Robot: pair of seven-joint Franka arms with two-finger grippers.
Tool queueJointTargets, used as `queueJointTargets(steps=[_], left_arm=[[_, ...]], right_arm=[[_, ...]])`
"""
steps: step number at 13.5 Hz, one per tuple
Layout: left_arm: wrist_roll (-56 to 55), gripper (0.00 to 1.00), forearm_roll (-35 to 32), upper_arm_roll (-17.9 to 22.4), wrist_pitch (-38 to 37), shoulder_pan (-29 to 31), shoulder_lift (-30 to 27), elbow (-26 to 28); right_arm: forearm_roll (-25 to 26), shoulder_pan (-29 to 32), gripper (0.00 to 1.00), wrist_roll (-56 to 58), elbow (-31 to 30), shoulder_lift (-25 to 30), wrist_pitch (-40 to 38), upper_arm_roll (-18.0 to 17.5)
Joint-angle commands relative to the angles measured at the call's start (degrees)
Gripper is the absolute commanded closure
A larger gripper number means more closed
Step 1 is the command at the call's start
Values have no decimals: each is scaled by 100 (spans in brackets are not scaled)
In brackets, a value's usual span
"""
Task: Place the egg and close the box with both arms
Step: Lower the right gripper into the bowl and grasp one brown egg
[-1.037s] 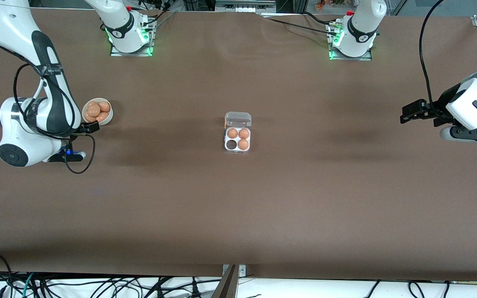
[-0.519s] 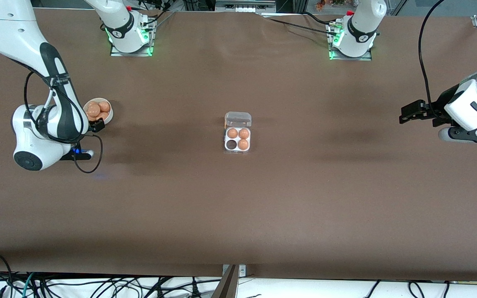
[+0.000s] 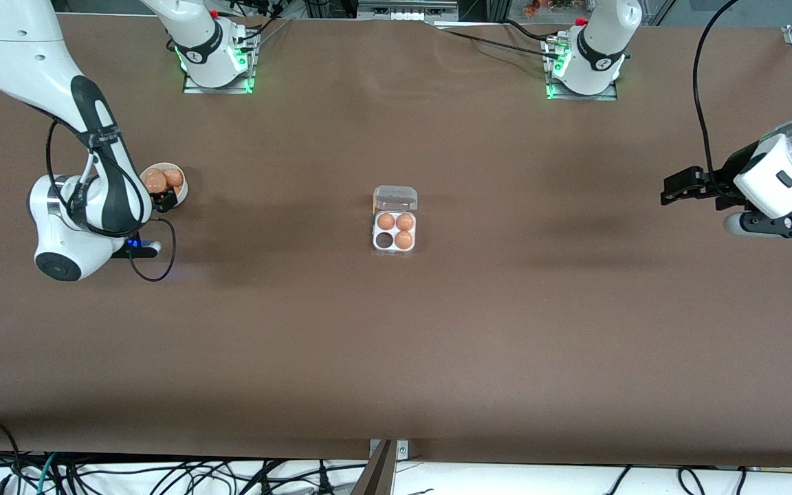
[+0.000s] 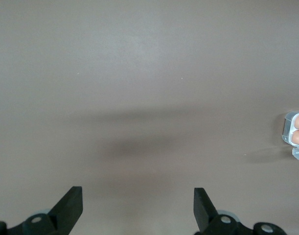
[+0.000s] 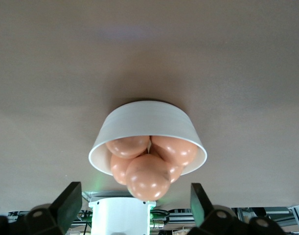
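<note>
The topmost egg (image 5: 148,178) rests on top of the other eggs, past the bowl's rim (image 5: 194,167), so it will come away by itself when the robot lifts, and the pile will stay in place.
The box (image 3: 375,232) sits mid-table with its clear lid (image 3: 396,198) standing open. Three orange-brown eggs fill its cells and one cell (image 3: 384,240) is empty. Several more eggs (image 3: 156,180) are piled in a round white bowl (image 3: 183,185) toward the right arm's end. My right gripper (image 3: 165,199) hangs open over the bowl's rim. In the right wrist view the topmost egg (image 5: 148,177) lies just ahead of the right gripper (image 5: 135,203), not between its fingers. My left gripper (image 3: 669,189) waits open over bare table at the left arm's end, and holds nothing (image 4: 138,208).
The box's edge (image 4: 296,129) shows at the margin of the left wrist view. Both arm bases (image 3: 216,62) stand along the table's farthest edge. Brown table surface surrounds the box on all sides.
The right arm has swung toward the bowl, bringing its gripper from beside the bowl to over its rim. The left arm has barely shifted.
</note>
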State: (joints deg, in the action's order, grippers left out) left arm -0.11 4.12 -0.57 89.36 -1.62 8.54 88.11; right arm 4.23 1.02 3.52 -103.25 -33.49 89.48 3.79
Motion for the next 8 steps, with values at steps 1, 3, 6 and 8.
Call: queueJointTargets(steps=[1,3,6,8], left_arm=[[99,0,-131,-40,-24,22,-71,57],[99,0,-131,-48,-24,13,-71,57],[99,0,-131,-48,-24,-13,-71,101],[99,0,-131,-48,-24,-14,-71,110]], right_arm=[[-80,170,6,0,-20,-70,17,-28],[-80,171,13,0,-20,-70,17,-28],[-80,153,23,-26,-20,-123,9,-28],[-80,118,29,-44,-20,-184,-18,-28]])
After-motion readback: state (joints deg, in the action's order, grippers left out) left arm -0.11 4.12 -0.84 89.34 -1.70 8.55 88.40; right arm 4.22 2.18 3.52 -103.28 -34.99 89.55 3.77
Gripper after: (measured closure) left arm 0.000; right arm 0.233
